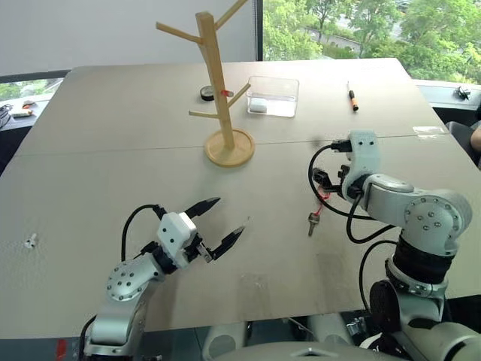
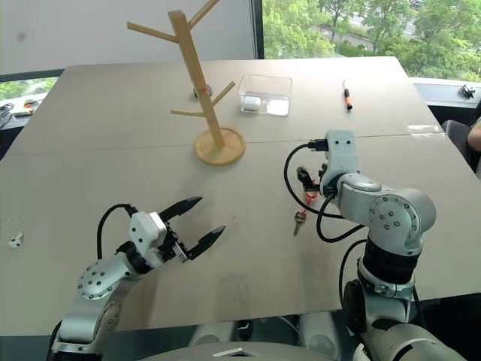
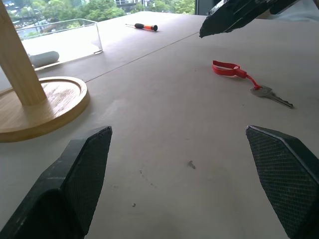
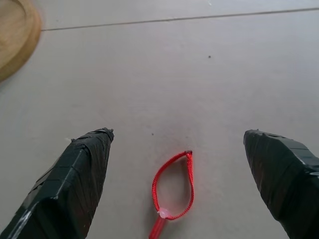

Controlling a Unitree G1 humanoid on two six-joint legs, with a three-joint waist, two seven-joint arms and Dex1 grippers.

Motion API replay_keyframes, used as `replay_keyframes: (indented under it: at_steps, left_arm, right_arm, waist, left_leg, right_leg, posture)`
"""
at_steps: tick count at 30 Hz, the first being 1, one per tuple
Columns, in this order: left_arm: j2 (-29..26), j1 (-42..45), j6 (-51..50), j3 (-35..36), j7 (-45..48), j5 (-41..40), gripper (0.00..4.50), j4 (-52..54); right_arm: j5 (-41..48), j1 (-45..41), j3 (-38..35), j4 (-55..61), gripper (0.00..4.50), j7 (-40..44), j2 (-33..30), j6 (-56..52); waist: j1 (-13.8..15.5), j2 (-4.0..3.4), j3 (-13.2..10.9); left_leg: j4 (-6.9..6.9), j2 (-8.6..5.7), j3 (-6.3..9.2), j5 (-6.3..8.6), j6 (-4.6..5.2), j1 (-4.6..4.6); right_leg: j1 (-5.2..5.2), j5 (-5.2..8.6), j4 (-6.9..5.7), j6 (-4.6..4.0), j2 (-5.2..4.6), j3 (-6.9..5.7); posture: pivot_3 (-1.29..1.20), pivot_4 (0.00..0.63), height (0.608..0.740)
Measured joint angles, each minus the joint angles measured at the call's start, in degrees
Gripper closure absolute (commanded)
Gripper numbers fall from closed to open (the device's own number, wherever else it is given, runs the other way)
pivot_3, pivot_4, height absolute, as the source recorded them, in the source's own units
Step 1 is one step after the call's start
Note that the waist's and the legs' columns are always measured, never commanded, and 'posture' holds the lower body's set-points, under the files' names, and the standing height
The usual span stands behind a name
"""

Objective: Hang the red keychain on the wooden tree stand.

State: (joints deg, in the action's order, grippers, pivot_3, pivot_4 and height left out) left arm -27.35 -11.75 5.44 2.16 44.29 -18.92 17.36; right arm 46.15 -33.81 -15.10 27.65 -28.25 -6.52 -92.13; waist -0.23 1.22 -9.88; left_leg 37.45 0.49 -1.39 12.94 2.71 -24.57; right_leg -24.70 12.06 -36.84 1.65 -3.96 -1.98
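Observation:
The red loop is lying bowed open in a teardrop. I expect the loop to stay open when I carry the red keychain by its base.
The red keychain lies flat on the table, its red loop toward the far side and its silver key toward the near edge. My right gripper hovers just above the loop, angled down, open, with the loop between and slightly behind its fingertips. The wooden tree stand rises upright on its round base at the table's middle, far-left of the keychain. My left gripper is open and empty near the front edge, pointing level toward the keychain.
Behind the stand are a clear plastic box holding a white piece and a small black roll. An orange-and-black screwdriver lies far right. A small white clip sits at the left.

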Motion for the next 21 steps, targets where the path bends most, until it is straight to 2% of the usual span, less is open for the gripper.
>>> replay_keyframes:
  at_steps: [3,7,12,21]
  left_arm:
    - [0.11,0.21,0.11,-0.28,-0.11,0.39,0.03,-0.18]
    - [0.62,0.53,0.16,-0.42,-0.65,0.75,0.03,-0.30]
    - [1.14,0.57,0.17,-0.49,-1.16,0.88,0.03,-0.30]
    - [1.99,0.09,0.16,-0.99,-2.30,1.76,0.03,0.18]
  right_arm:
    - [8.64,1.35,-0.02,-1.37,0.00,-4.35,-2.14,0.00]
    - [23.99,4.14,0.84,-3.87,0.00,-10.71,-8.96,-0.01]
    - [33.86,4.60,2.48,-6.13,0.00,-17.15,-11.77,0.01]
    - [51.36,5.21,17.01,-9.89,0.00,-31.38,-18.21,11.59]
  waist:
    - [-0.44,0.00,0.00]
    - [-0.55,0.00,0.00]
    - [-0.63,0.00,0.00]
    - [-0.62,0.03,0.02]
  left_leg:
    - [0.00,0.01,0.02,0.00,0.00,0.00]
    - [0.00,0.01,0.02,0.00,0.01,0.00]
    - [0.00,0.09,0.00,0.00,0.01,0.03]
    - [0.02,0.11,0.00,0.00,0.01,0.02]
  right_leg:
    - [0.01,0.00,0.00,0.01,0.03,0.00]
    - [0.03,0.01,0.01,0.02,0.05,0.04]
    - [0.02,0.01,0.00,0.03,0.19,0.11]
    - [0.03,0.01,0.01,0.04,0.24,0.16]
  posture:
    - [0.00,0.150,0.740]
    - [0.00,0.150,0.740]
    - [0.00,0.150,0.740]
    - [0.00,0.150,0.740]
